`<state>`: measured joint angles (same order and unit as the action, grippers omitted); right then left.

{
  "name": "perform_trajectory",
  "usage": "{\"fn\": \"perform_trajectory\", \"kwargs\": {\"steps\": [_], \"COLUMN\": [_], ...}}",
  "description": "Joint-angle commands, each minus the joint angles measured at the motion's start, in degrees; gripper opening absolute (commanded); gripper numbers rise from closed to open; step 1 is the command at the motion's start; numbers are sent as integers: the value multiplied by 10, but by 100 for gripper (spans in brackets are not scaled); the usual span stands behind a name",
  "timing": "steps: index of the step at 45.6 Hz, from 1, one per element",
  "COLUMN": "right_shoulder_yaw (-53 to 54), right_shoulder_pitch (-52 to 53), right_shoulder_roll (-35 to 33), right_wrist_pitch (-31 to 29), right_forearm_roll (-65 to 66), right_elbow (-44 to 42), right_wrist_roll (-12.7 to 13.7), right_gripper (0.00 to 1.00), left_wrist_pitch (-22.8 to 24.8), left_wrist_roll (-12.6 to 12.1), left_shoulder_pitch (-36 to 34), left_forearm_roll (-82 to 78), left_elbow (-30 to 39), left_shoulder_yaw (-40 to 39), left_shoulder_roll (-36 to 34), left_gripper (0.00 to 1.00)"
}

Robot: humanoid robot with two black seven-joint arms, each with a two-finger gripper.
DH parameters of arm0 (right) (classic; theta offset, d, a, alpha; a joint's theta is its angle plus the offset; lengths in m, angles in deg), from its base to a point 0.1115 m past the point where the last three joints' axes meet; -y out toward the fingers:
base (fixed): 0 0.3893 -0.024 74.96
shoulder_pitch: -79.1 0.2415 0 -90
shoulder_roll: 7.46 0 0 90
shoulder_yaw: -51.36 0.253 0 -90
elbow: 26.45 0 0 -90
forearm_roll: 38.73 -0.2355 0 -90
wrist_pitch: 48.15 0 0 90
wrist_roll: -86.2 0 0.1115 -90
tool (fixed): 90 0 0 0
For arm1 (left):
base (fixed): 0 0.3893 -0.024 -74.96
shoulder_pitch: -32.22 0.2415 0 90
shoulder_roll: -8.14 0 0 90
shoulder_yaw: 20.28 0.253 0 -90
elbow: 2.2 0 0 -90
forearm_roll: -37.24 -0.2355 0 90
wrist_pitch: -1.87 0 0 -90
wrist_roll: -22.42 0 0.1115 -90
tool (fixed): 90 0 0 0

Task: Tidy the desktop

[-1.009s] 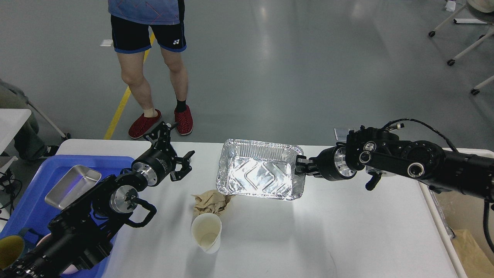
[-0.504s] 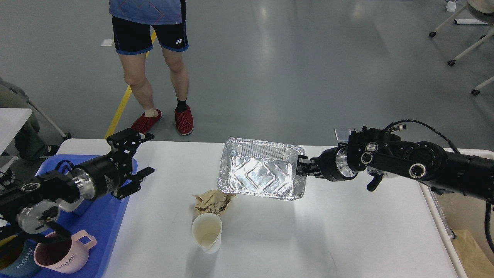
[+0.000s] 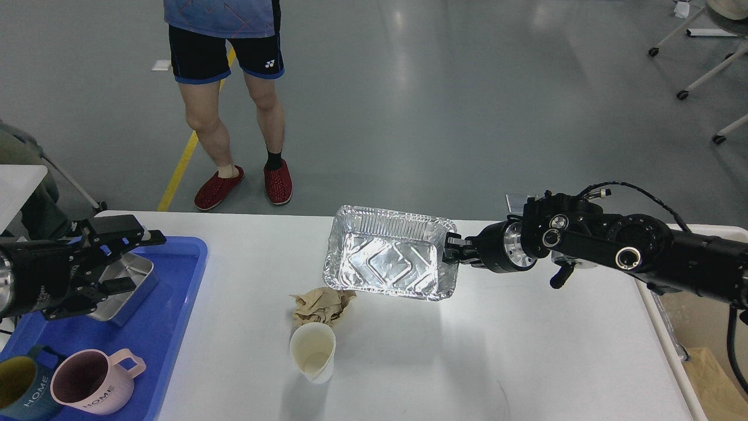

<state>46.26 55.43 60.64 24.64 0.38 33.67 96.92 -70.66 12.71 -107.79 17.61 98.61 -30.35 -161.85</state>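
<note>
Ribbed walls [image 3: 396,218] remain straight out from my right gripper. The foil tray [image 3: 389,261] will hold its shape when I lower the white paper cup into it.
The white desktop [image 3: 526,351] holds a crumpled brown paper wad [image 3: 320,305] and a white paper cup [image 3: 312,352] near its front middle. My right gripper [image 3: 449,249] is shut on the right rim of a foil tray [image 3: 388,251] and holds it tilted a little above the table's far middle. My left gripper [image 3: 131,260] is open and empty at the far left, over the blue tray [image 3: 175,304] and just above a small steel pan [image 3: 131,280].
A pink mug [image 3: 93,389] and a teal mug [image 3: 17,389] stand in the blue tray's front. A beige bin [image 3: 701,327] sits beyond the table's right edge. A person [image 3: 234,105] stands behind the far left edge.
My left arm has pulled back to the left, its gripper going from just right of the blue tray to over it. My right gripper has held the foil tray in about the same place.
</note>
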Motion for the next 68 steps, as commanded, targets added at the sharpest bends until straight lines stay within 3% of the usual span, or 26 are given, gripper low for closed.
{"fn": "perform_trajectory", "kwargs": {"steps": [1,12,24,41,56,68], "right_shoulder_yaw": [3,12,13,13,22,25], "right_shoulder_pitch": [1,-3,-5,-9,-9,-12], "right_shoulder_roll": [4,6,2,1,-1,1], "right_wrist_pitch": [0,0,0,0,0,1], "right_forearm_roll": [0,0,0,0,0,0], "right_elbow": [0,1,3,3,3,1], "right_wrist_roll": [0,0,0,0,0,0], "right_gripper": [0,0,0,0,0,0], "left_wrist_pitch": [34,117,122,120,99,98], "left_wrist_roll": [3,13,14,0,-1,-36], "left_shoulder_pitch": [-4,-22,-18,-16,-23,-27], "left_forearm_roll": [-23,-38,-67,-115,-175,-197], "left_elbow": [2,1,-4,-94,-162,-199], "left_shoulder_yaw": [-2,-2,0,6,70,93], "left_shoulder_roll": [-43,-74,-48,123,309,390], "left_gripper": [95,95,94,94,94,94]}}
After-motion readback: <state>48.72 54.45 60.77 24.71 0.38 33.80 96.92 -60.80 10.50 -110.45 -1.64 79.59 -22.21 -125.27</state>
